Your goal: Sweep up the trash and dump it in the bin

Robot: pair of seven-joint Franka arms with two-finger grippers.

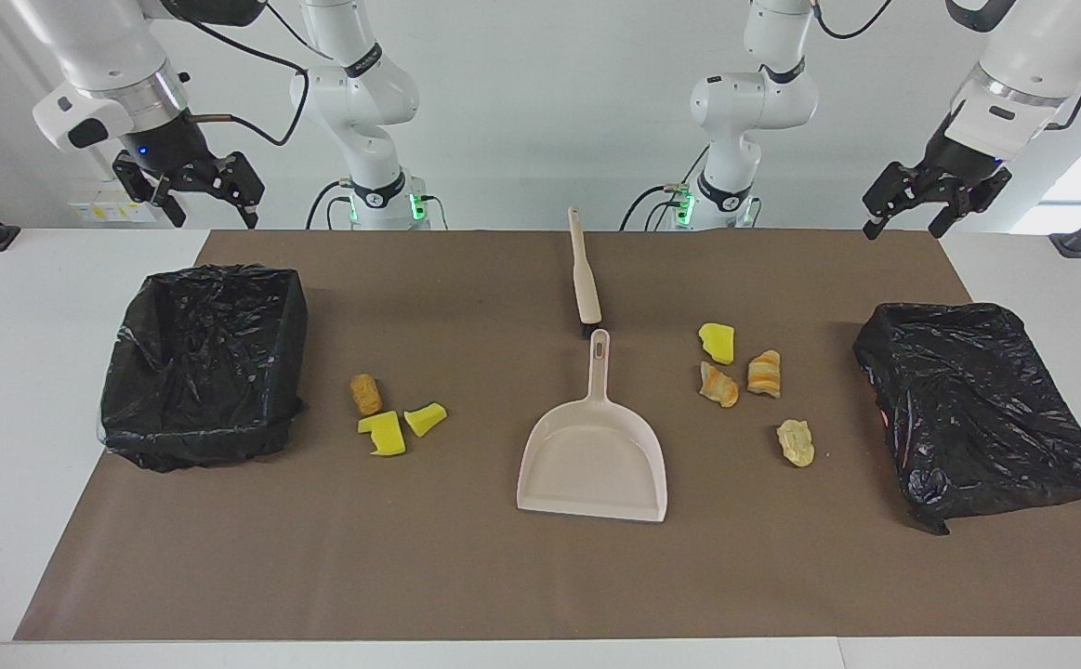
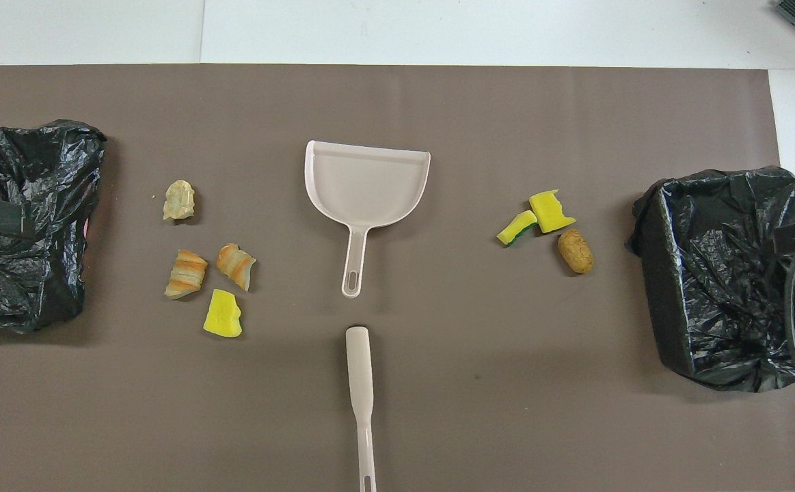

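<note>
I expect the pale lump [image 2: 178, 200] to stay behind when I first sweep toward the dustpan, because it lies across a gap from the orange-striped lumps.
The trash lies in two groups on the brown mat. A tan lump [image 1: 366, 393] and two yellow wedges [image 1: 382, 433] lie toward the right arm's end. A yellow wedge [image 1: 717, 343], two orange-striped lumps [image 1: 764, 373] and a pale lump [image 1: 796, 442] lie toward the left arm's end. A pale dustpan [image 1: 593, 455] lies between the groups, its handle toward the robots. A pale brush [image 1: 585, 279] lies nearer to the robots, in line with it. My right gripper [image 1: 191, 190] and left gripper [image 1: 930, 200] hang open and empty high above the two black-bagged bins.
A bin lined with a black bag [image 1: 196, 432] stands open at the right arm's end [image 2: 670, 287]. A second black-bagged bin [image 1: 977, 409] sits at the left arm's end [image 2: 28, 273]. White table [image 1: 19, 390] surrounds the mat.
</note>
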